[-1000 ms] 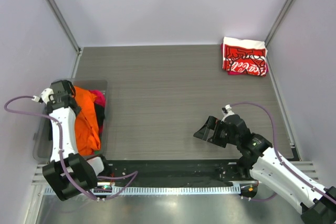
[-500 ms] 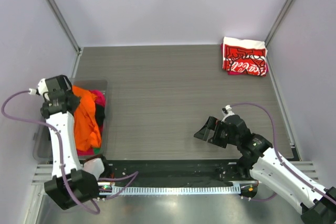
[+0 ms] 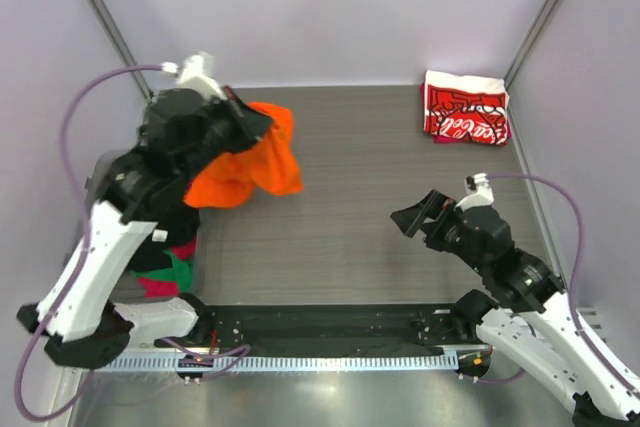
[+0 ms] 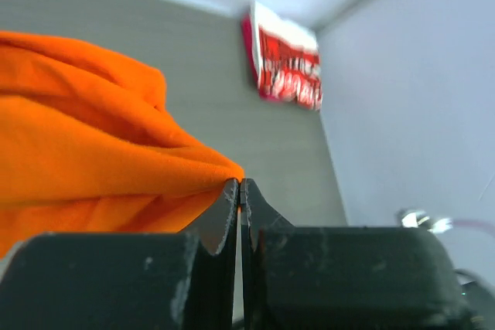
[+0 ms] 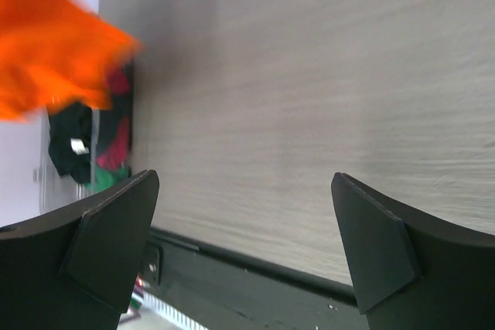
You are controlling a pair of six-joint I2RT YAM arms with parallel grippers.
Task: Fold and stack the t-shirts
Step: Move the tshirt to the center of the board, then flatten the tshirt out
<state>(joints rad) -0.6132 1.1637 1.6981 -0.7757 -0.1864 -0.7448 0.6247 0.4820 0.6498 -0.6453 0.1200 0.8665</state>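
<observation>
The orange t-shirt (image 3: pixel 243 169) hangs bunched from only my left gripper, so next my right gripper grabs its loose end (image 3: pixel 287 182) and helps lay the cloth out flat before I fold it.
My left gripper (image 3: pixel 252 119) is shut on the plain orange t-shirt (image 3: pixel 250 162) and holds it up in the air over the table's left part; the cloth hangs bunched below the jaws. In the left wrist view the orange t-shirt (image 4: pixel 93 137) fills the left side, pinched at the fingertips (image 4: pixel 230 191). The folded red-and-white Coca-Cola t-shirt (image 3: pixel 465 108) lies at the far right corner and also shows in the left wrist view (image 4: pixel 286 63). My right gripper (image 3: pixel 418 217) is open and empty above the table's right part. In the right wrist view the orange t-shirt (image 5: pixel 54 59) shows at upper left.
A clear bin (image 3: pixel 105 169) at the left edge holds black, red and green tees (image 3: pixel 170 267); they also show in the right wrist view (image 5: pixel 93 141). Grey walls stand close on three sides. A black rail (image 3: pixel 330 322) runs along the near edge.
My left gripper has lifted the orange t-shirt out of the bin and swung it up and to the right over the table. My right gripper has risen and shifted right.
</observation>
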